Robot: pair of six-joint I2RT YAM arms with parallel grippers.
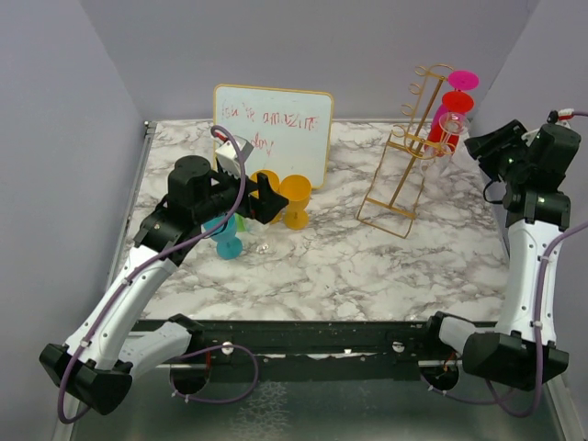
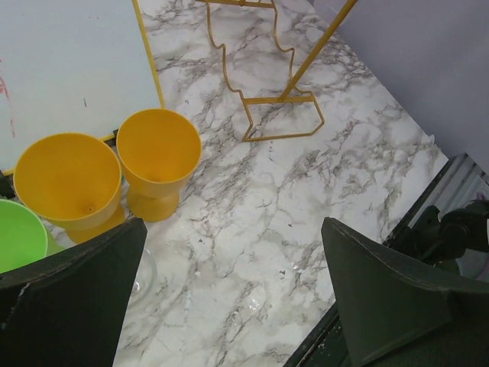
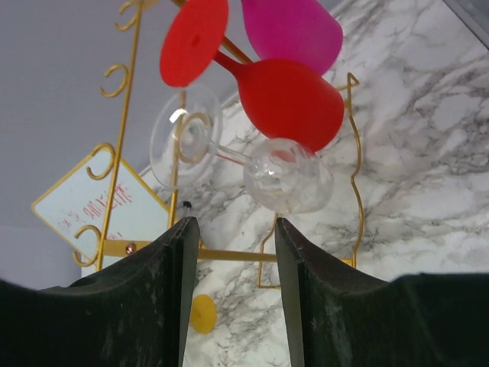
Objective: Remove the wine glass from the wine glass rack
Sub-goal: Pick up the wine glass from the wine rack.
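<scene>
My open right gripper is facing the clear glass's foot, which is free of the red glass, so I should go on moving in until my fingers are on both sides of the foot's rim.
The gold wire wine glass rack (image 1: 404,156) stands at the back right of the marble table. Three glasses hang on it: magenta (image 1: 462,81), red (image 1: 455,101) and, lowest, a clear wine glass (image 1: 449,124). In the right wrist view the clear glass's bowl (image 3: 289,177) and foot (image 3: 186,136) are just above my right gripper (image 3: 231,237), which is open and empty, not touching it. The red bowl (image 3: 290,103) and the magenta bowl (image 3: 294,30) hang above. My left gripper (image 2: 233,225) is open and empty over the table, left of the rack's base (image 2: 283,115).
A whiteboard (image 1: 273,129) leans at the back centre. Two orange cups (image 2: 157,149) (image 2: 65,180), a green cup (image 2: 19,233) and a teal cup (image 1: 225,241) stand in front of it by the left gripper. A small clear object (image 1: 265,246) lies there too.
</scene>
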